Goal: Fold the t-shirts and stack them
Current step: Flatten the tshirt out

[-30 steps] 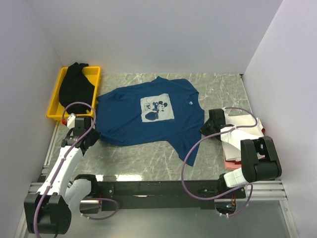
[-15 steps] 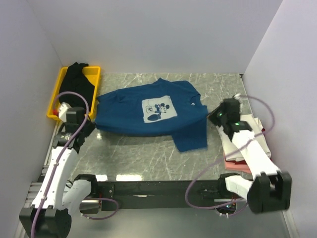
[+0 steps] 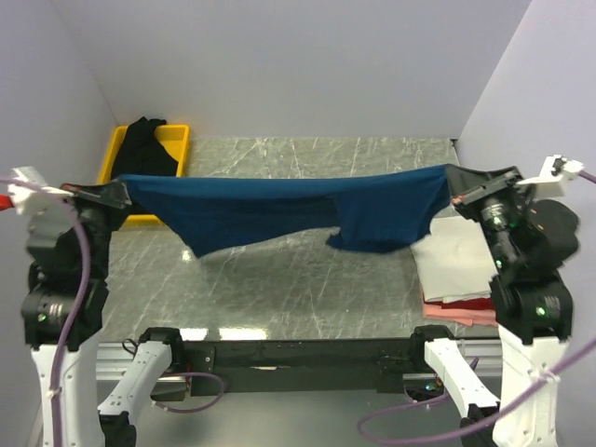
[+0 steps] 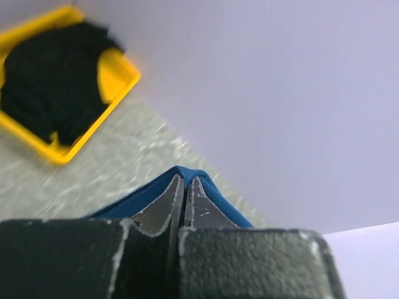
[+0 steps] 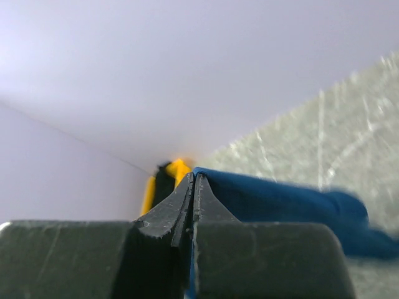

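I should lay the dark blue t-shirt's loose edge (image 3: 265, 241) toward the back wall (image 3: 279, 155), since it hangs below both my grippers. I should then pull the t-shirt's held side toward the front to flatten it.
The dark blue t-shirt (image 3: 279, 209) hangs stretched in the air between both grippers, high above the table; its print is hidden. My left gripper (image 3: 121, 191) is shut on its left end, seen as blue cloth (image 4: 206, 190) pinched at my fingertips. My right gripper (image 3: 453, 186) is shut on its right end (image 5: 274, 199). The black t-shirt (image 3: 144, 149) lies in the yellow tray (image 3: 177, 138) at the back left. A stack of folded shirts, white (image 3: 456, 265) on top with pink and red edges (image 3: 456, 310) below, sits at the right.
The marble tabletop (image 3: 307, 279) lies under the hanging shirt. White walls close the back and both sides. The yellow tray (image 4: 118, 75) with the black shirt (image 4: 50, 81) shows in the left wrist view, and the tray's edge (image 5: 177, 169) in the right wrist view.
Both arms have risen and spread apart, lifting the blue shirt off the table; it now hangs taut between them, where before it lay flat with the print up.
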Controlling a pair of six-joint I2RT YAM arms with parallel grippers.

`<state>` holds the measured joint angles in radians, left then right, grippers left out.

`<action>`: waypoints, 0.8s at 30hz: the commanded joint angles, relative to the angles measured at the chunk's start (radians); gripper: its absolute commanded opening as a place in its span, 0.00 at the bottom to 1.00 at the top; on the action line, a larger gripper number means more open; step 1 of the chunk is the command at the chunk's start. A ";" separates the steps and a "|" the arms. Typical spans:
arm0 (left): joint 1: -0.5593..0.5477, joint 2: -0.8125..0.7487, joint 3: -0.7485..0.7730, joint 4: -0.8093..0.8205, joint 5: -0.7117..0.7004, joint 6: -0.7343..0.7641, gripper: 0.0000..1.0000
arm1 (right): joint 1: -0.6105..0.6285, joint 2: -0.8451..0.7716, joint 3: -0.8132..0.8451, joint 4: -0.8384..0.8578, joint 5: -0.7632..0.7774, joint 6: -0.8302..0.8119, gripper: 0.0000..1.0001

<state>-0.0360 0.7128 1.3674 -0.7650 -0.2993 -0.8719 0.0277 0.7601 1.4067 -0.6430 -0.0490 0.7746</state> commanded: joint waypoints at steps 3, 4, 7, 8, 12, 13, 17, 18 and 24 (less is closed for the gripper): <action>0.005 0.086 0.148 0.036 -0.014 0.057 0.00 | -0.008 0.060 0.120 -0.023 0.015 -0.028 0.00; 0.005 0.105 0.159 0.052 -0.006 0.060 0.00 | -0.008 0.073 0.121 0.014 0.009 -0.031 0.00; 0.005 0.189 0.180 0.137 -0.003 0.068 0.00 | -0.008 0.140 0.117 0.081 -0.012 -0.028 0.00; 0.005 0.213 0.183 0.163 0.002 0.073 0.00 | -0.009 0.160 0.112 0.135 -0.018 -0.023 0.00; 0.007 0.400 0.217 0.303 0.031 0.085 0.00 | -0.011 0.316 0.121 0.282 -0.049 -0.012 0.00; 0.008 0.437 0.232 0.331 0.035 0.088 0.00 | -0.012 0.347 0.130 0.310 -0.060 -0.011 0.00; 0.031 0.667 0.463 0.426 0.101 0.102 0.00 | -0.023 0.523 0.295 0.432 -0.087 0.005 0.00; 0.033 0.759 0.516 0.431 0.139 0.100 0.00 | -0.023 0.597 0.340 0.442 -0.098 0.008 0.00; 0.096 1.027 0.958 0.383 0.241 0.105 0.00 | -0.023 0.814 0.714 0.404 -0.133 0.026 0.00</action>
<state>0.0223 1.7416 2.1380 -0.4519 -0.1265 -0.7925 0.0135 1.5894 1.9472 -0.3439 -0.1600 0.7876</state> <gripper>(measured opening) 0.022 0.009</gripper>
